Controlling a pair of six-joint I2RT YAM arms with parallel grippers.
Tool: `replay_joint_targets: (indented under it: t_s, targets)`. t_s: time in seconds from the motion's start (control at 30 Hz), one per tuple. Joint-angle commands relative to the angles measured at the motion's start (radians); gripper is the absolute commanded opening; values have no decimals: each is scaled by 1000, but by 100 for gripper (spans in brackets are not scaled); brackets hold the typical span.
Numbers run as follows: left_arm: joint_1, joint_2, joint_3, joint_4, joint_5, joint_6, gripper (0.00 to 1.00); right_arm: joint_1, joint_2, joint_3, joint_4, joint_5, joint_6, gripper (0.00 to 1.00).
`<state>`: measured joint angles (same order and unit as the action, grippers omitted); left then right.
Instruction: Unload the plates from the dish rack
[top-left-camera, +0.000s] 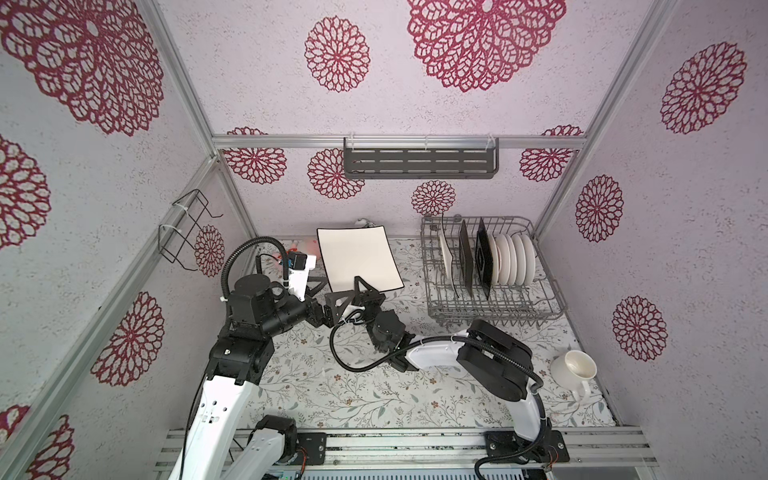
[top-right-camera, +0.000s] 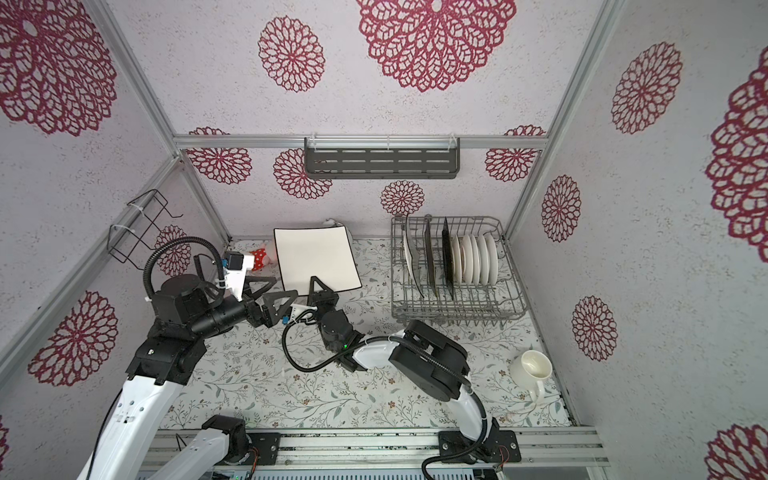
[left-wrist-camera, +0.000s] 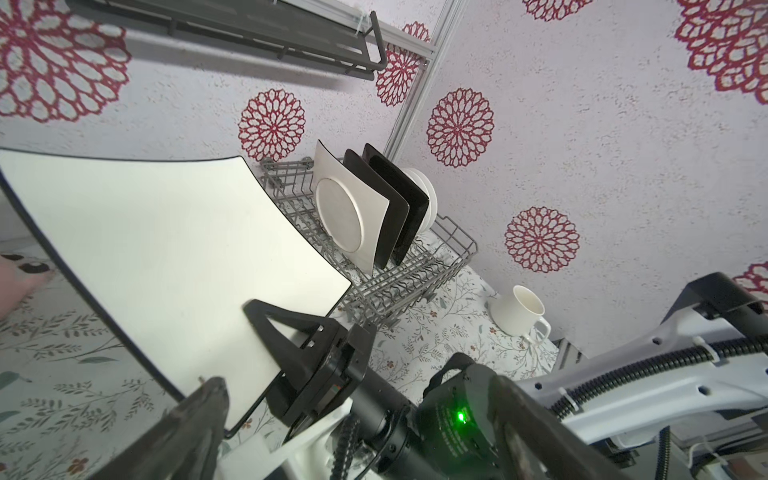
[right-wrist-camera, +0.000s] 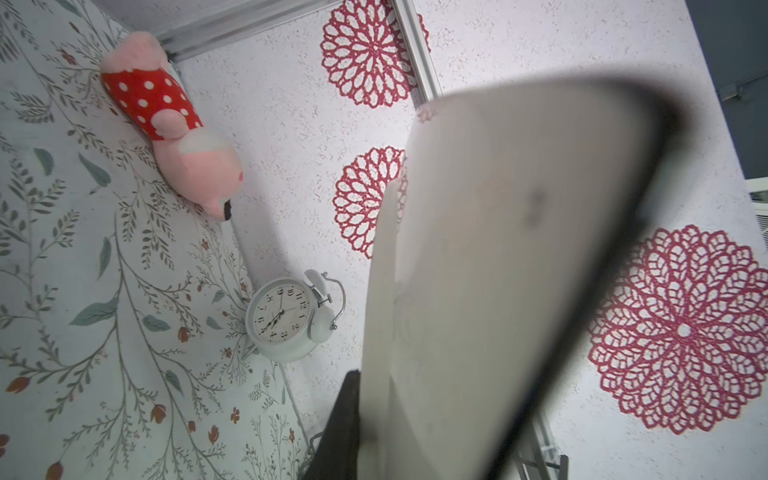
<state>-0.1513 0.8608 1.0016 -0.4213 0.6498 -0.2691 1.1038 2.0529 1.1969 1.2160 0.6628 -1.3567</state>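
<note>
The plate's side edge (top-left-camera: 321, 248) is out past my left gripper's open fingers, so next my left gripper needs to reach out and take that edge (top-left-camera: 325, 268) while my right gripper holds the plate.
My right gripper (top-left-camera: 358, 280) is shut on the near edge of a square white black-edged plate (top-left-camera: 357, 255), held tilted above the table to the left of the dish rack (top-left-camera: 540, 309). In the right wrist view the plate (right-wrist-camera: 498, 270) takes up the middle and right of the frame beside one dark finger (right-wrist-camera: 340, 428). My left gripper (top-left-camera: 332, 291) stands open by the plate's near left corner, nothing between its fingers (left-wrist-camera: 199, 415). The rack holds a white square plate (top-left-camera: 445, 253), two black-backed plates (top-left-camera: 465, 257) and several round white plates (top-left-camera: 511, 257), all upright.
A white mug (top-left-camera: 573, 370) lies at the right of the table. A white alarm clock (right-wrist-camera: 286, 320) and a pink plush toy (right-wrist-camera: 166, 124) sit by the back wall. A dark slotted shelf (top-left-camera: 419, 162) and a black wire holder (top-left-camera: 183, 232) hang on the walls.
</note>
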Motion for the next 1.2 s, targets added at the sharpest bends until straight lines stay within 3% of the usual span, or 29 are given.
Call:
replay_joint_targets:
  t_s: [0.0,0.33,0.63,0.97,1.17]
  targets:
    - [24,16,-19,77,93,-72,98,31,-71,80,306,51,-74,0]
    - [48,126,-41,171,238,-113,94,55,-20,55,389,108,-54,0]
    - [52,162,-85,239,274,-173,93,64,56,81,444,100,-59,0]
    - [94,113,-55,102,92,-94,96,62,38,49,468,132,-92,0]
    - [104,170,9,-30,60,30,93,62,16,35,460,135,-88,0]
